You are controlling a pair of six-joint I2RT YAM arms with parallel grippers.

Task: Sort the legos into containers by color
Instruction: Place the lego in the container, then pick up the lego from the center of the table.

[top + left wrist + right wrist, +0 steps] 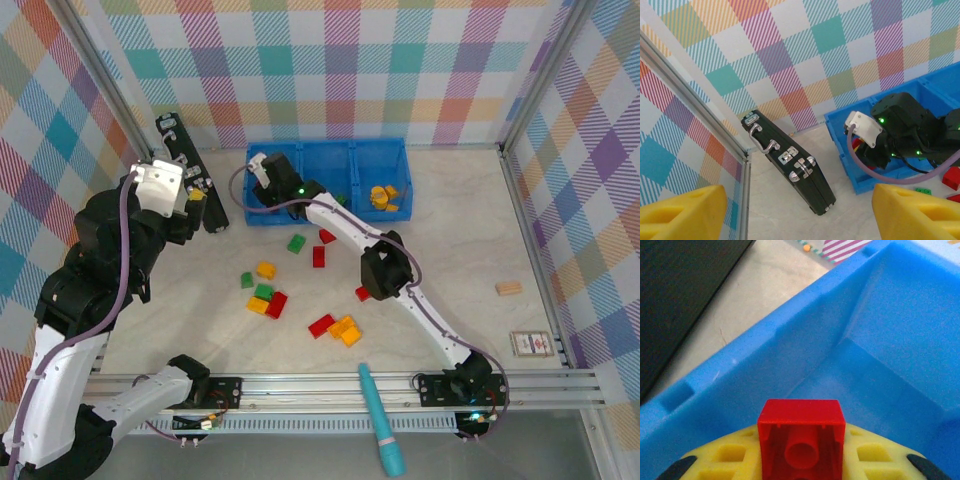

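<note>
A loose red lego (362,293) is partly covered by my right gripper's arm, so next my right gripper should drop its lego in the tray (860,395) and back away before my left gripper moves in.
My right gripper (262,172) hangs over the left compartment of the blue tray (330,143), shut on a red lego (801,440) between its yellow fingers (725,460). That compartment's blue wall (765,350) lies just below and ahead. Yellow-orange legos (383,196) sit in the right compartment, a green one (341,199) in the middle one. Several red, green and yellow legos lie loose on the table, among them a green one (296,243), a red one (321,325) and an orange one (346,329). My left gripper (800,215) is open and raised at the left, above the table beside the black case (790,160).
The black case (190,175) with metal latches lies left of the tray. A teal pen-like tool (381,420) lies at the near edge. A tan wooden block (508,288) and a small card box (530,343) sit at the right. Checkered walls enclose the table.
</note>
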